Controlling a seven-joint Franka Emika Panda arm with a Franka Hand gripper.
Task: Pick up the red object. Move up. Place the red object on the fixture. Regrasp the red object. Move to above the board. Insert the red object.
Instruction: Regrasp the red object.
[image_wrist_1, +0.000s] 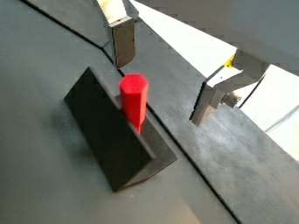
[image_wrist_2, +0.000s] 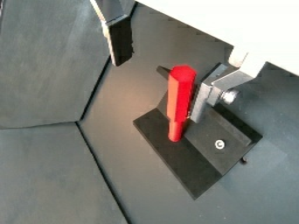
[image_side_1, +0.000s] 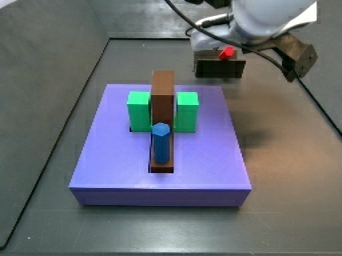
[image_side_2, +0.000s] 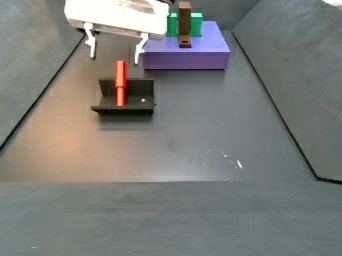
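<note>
I see the brown piece holding the blue cylinder (image_side_1: 162, 168) run under the brown bar (image_side_1: 163, 97), so I expect that bar to hide the red object's empty hole behind it.
The red object (image_side_2: 120, 82) stands upright on the fixture (image_side_2: 127, 103), leaning against its upright wall; both wrist views show it (image_wrist_1: 135, 101) (image_wrist_2: 177, 101) on the fixture (image_wrist_1: 105, 136) (image_wrist_2: 201, 150). My gripper (image_side_2: 116, 50) is open just above the peg's top, not touching it. In a wrist view (image_wrist_2: 163, 70) the peg is closer to one finger (image_wrist_2: 211, 94) than to the other. In a side view the fixture hides most of the peg (image_side_1: 229, 52). The purple board (image_side_1: 107, 160) lies apart.
On the board stand green blocks (image_side_1: 187, 108), a brown bar (image_side_1: 163, 95) and an upright blue cylinder (image_side_1: 160, 142). The board also shows at the far end in a side view (image_side_2: 201, 55). Dark walls enclose the grey floor (image_side_2: 201, 140).
</note>
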